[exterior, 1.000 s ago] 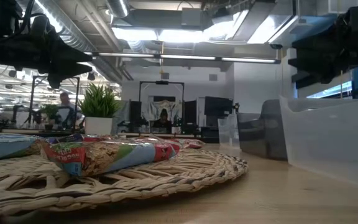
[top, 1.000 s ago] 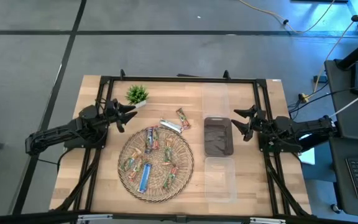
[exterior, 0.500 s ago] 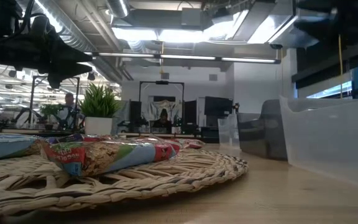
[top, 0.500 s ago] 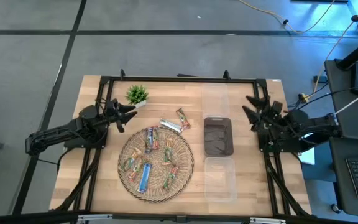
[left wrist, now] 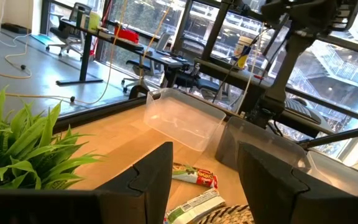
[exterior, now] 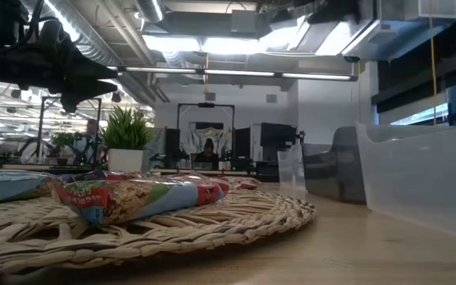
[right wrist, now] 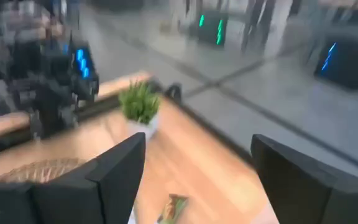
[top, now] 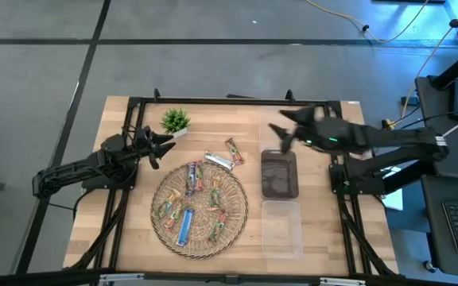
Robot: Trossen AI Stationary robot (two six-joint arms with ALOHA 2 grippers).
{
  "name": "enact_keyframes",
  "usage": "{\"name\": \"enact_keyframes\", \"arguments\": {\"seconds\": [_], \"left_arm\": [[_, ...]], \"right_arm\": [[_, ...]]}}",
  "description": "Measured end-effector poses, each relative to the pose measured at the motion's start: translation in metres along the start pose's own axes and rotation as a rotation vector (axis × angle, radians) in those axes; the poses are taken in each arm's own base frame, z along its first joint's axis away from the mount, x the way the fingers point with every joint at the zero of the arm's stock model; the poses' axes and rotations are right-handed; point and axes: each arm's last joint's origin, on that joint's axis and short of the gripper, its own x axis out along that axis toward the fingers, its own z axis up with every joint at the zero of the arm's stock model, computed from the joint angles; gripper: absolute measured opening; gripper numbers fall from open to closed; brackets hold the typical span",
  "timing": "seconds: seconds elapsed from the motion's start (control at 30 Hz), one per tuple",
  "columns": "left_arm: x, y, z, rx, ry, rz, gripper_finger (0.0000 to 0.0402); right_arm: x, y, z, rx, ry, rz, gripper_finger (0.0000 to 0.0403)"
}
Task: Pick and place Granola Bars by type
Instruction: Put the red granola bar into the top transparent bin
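Note:
My right gripper is moving open toward the green-red bar's middle (top: 234, 151), and the green-red bar is clear of the silver-white bar (top: 219, 160). The gripper should now go until both fingers straddle the green-red bar.
Several wrapped granola bars lie on a round woven tray (top: 199, 208), a bright blue one (top: 185, 225) among them. Two bars lie flat on the wood beyond the tray: a silver-white one (top: 219, 160) and a green-red one (top: 234, 149), which also shows in the right wrist view (right wrist: 169, 210). My left gripper (top: 161, 147) hovers open near the table's left side, beside the plant. My right gripper (top: 281, 135) is open above the far end of the dark container, its fingers wide apart in its wrist view (right wrist: 197, 180). Neither gripper touches a bar.
A small potted plant (top: 176, 121) stands at the far left. Three containers line the right side: a clear one (top: 277, 125) farthest, a dark one (top: 279, 175) in the middle, a clear one (top: 281, 226) nearest. Bare wood lies along the table's near-left edge (top: 126, 238).
My right arm has swung from the table's right edge toward the left, across the containers, and now reaches over the far end of the dark one. It has turned about on the way and moved fast, showing blurred. Its fingers have stayed open. The bars have not moved.

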Motion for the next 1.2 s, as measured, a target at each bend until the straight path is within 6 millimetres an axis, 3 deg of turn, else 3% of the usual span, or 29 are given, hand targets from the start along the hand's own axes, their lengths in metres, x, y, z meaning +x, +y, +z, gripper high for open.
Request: {"name": "enact_keyframes", "arguments": {"seconds": [0.13,0.27,0.4,0.57,0.77,1.2], "left_arm": [[0.000,0.000,0.000,0.000,0.000,0.000,0.0169],[0.000,0.000,0.000,0.000,0.000,0.000,0.0169],[0.000,0.000,0.000,0.000,0.000,0.000,0.0169],[0.000,0.000,0.000,0.000,0.000,0.000,0.0169],[0.000,0.000,0.000,0.000,0.001,0.000,0.0169],[0.000,0.000,0.000,0.000,0.000,0.000,0.0169]], "right_arm": [[0.058,0.013,0.011,0.035,0.187,0.053,0.0294],[0.115,0.019,0.008,0.059,0.363,0.053,0.0294],[0.163,0.024,-0.011,0.023,0.541,-0.007,0.0294],[0.205,0.031,-0.040,-0.003,0.714,-0.075,0.0294],[0.235,0.036,-0.078,0.006,0.853,-0.114,0.0290],[0.262,0.031,-0.127,0.060,1.022,-0.100,0.0255]]}}
